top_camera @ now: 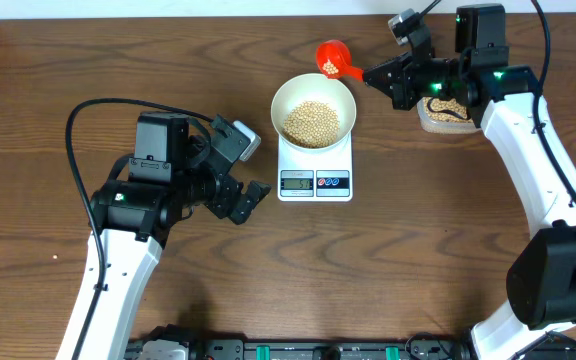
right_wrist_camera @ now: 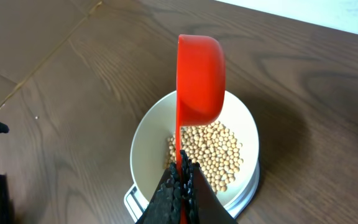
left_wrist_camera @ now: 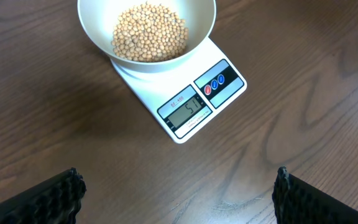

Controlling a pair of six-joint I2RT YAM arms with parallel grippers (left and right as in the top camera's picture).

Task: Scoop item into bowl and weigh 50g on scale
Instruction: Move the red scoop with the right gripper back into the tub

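The scale shows over 50g (left_wrist_camera: 186,112) and beans are still in the red scoop. My right gripper should empty the scoop into the plastic container (top_camera: 449,110) before it scoops from the bowl.
The white bowl (top_camera: 314,104) sits on the white scale (top_camera: 315,182) at the table's middle and holds a heap of tan beans (top_camera: 312,122). In the left wrist view the bowl (left_wrist_camera: 98,37), beans (left_wrist_camera: 149,32) and scale (left_wrist_camera: 201,102) show, and the display reads 51. My right gripper (top_camera: 371,73) is shut on the handle of a red scoop (top_camera: 333,59), held just beyond the bowl's far rim. In the right wrist view the scoop (right_wrist_camera: 199,78) is turned on its side above the bowl (right_wrist_camera: 148,143). My left gripper (top_camera: 251,199) is open and empty, left of the scale.
A clear plastic container (top_camera: 446,114) with more beans stands at the back right, under my right arm. The table's far edge runs just behind the scoop.
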